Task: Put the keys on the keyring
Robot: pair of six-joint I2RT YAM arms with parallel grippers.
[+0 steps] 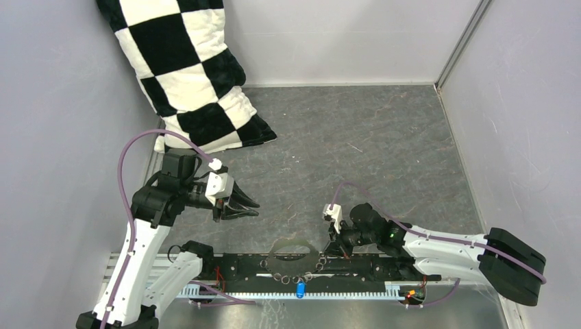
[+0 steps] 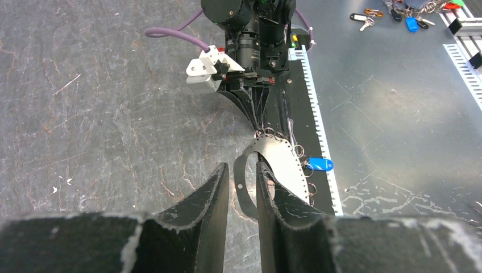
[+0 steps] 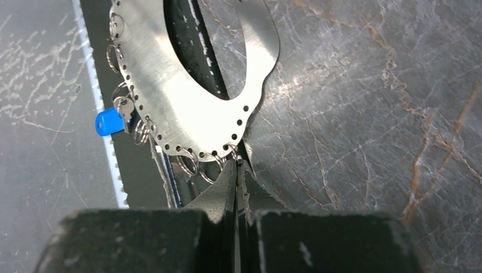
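The keyring (image 3: pixel 170 111) lies flat across the black rail with only my right gripper at its small ring (image 3: pixel 233 151). I should raise it so my left gripper takes that ring.
The keyring (image 1: pixel 277 248) is a large thin grey band with holes and several small wire rings along its edge. It lies at the near edge of the floor, partly over the black rail, and shows in the left wrist view (image 2: pixel 282 159) and the right wrist view (image 3: pixel 170 85). The blue key (image 1: pixel 300 290) hangs from one small ring (image 2: pixel 319 165) (image 3: pixel 108 121). My right gripper (image 1: pixel 327 255) (image 3: pixel 237 165) is shut, with its tips at the band's edge by a small ring. No key (image 3: pixel 237 187) shows between the fingers. My left gripper (image 1: pixel 250 204) (image 2: pixel 242 168) is slightly open and empty, raised left of the keyring.
A black-and-white checkered pillow (image 1: pixel 185 75) leans in the back left corner. A black rail (image 1: pixel 370 267) and a white toothed strip (image 2: pixel 315 102) run along the near edge. Several spare keys (image 2: pixel 409 14) lie on the metal sheet. Grey walls close in both sides.
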